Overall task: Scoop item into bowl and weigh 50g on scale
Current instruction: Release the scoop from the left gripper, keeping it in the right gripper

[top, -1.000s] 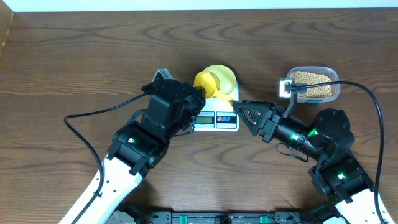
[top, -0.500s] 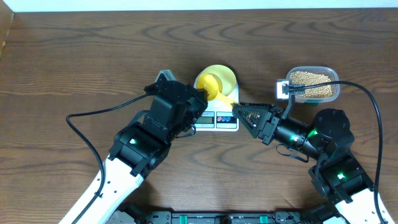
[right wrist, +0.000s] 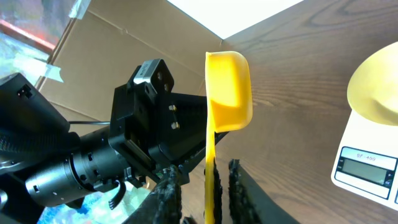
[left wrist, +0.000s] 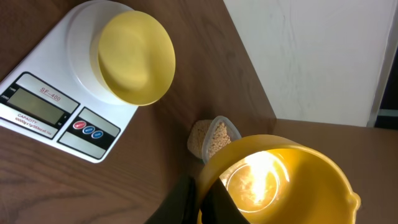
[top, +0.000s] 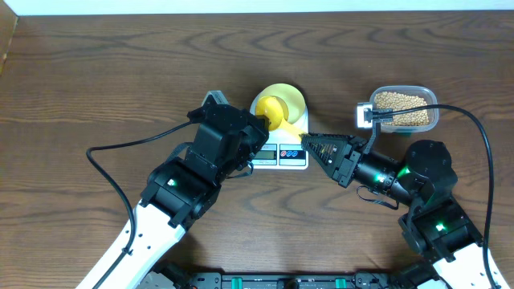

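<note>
The scale's display (left wrist: 35,107) is blank. Next, I leave the scoop to my right gripper and press the scale's red button (left wrist: 79,125) with my left gripper before the scooping.
A yellow scoop (top: 273,112) hangs over the white scale (top: 277,156), beside the pale-yellow bowl (top: 291,98) on its platform. My left gripper (top: 259,122) is shut on the cup's rim; the left wrist view shows the fingers (left wrist: 186,200) pinching the scoop (left wrist: 280,180), whose inside shows only glare. The handle (right wrist: 209,180) runs between the fingers of my right gripper (right wrist: 202,171), which stand on either side with a gap showing. The beans (top: 403,107) lie in a clear container (top: 434,112) at the right. The bowl (left wrist: 134,56) looks empty.
The right arm's white wrist camera shows at the container's left end. The right arm's black cable (top: 482,136) arcs over the table's right side, the left arm's cable (top: 120,148) over the left. A cardboard box (right wrist: 112,56) stands beyond the table.
My right gripper's jaws have narrowed around the scoop's handle. The left gripper has tipped the scoop a little and kept its grip.
</note>
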Available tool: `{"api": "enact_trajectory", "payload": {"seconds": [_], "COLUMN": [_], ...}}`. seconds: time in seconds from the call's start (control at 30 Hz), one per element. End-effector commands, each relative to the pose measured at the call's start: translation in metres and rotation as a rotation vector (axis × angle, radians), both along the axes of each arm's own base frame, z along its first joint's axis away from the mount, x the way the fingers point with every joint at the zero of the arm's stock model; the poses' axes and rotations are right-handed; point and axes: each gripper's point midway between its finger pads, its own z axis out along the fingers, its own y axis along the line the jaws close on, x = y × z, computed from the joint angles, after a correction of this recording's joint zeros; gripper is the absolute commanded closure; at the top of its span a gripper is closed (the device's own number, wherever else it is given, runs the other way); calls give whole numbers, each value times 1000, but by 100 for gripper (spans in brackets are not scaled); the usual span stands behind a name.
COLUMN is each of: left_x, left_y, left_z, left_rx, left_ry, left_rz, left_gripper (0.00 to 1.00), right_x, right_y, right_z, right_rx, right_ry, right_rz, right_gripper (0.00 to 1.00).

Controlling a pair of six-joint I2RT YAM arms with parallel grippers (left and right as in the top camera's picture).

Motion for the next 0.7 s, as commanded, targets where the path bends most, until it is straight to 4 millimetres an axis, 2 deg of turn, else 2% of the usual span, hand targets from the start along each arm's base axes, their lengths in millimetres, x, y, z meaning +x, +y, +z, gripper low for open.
{"api": "enact_trajectory", "payload": {"seconds": [0.0,0.1,0.23,0.37,0.47,0.53,0.63,0.67], "left_x": [-2,-2,-3,-3,-3,-3,-3,-3], "left_y": [0,0,-1,-1,-2,-1,-1,-1], "left_z": [3,3,3,3,3,3,3,3], "left_rx": [5,5,1,1,1,1,1,4], "left_ry": [-13,-13,-10,-9,-9,-9,-9,-11], "left_rz": [-14,-14,-21,-22,-23,-22,-23,-25], "left_gripper": [93,93,93,93,92,75,34,30], "right_x": [-1,0,0,0,1,4,13,15], "right_y": [0,0,0,0,0,-2,-9,-11], "right_z": [9,9,9,9,9,9,6,6], "right_rx": [5,5,5,5,4,0,-12,-18], "right_ry": [-24,-24,-24,-24,-24,-25,-24,-28], "right_rz": [7,7,7,6,0,-23,-86,-103], "right_gripper": [82,86,87,99,98,99,98,99]}}
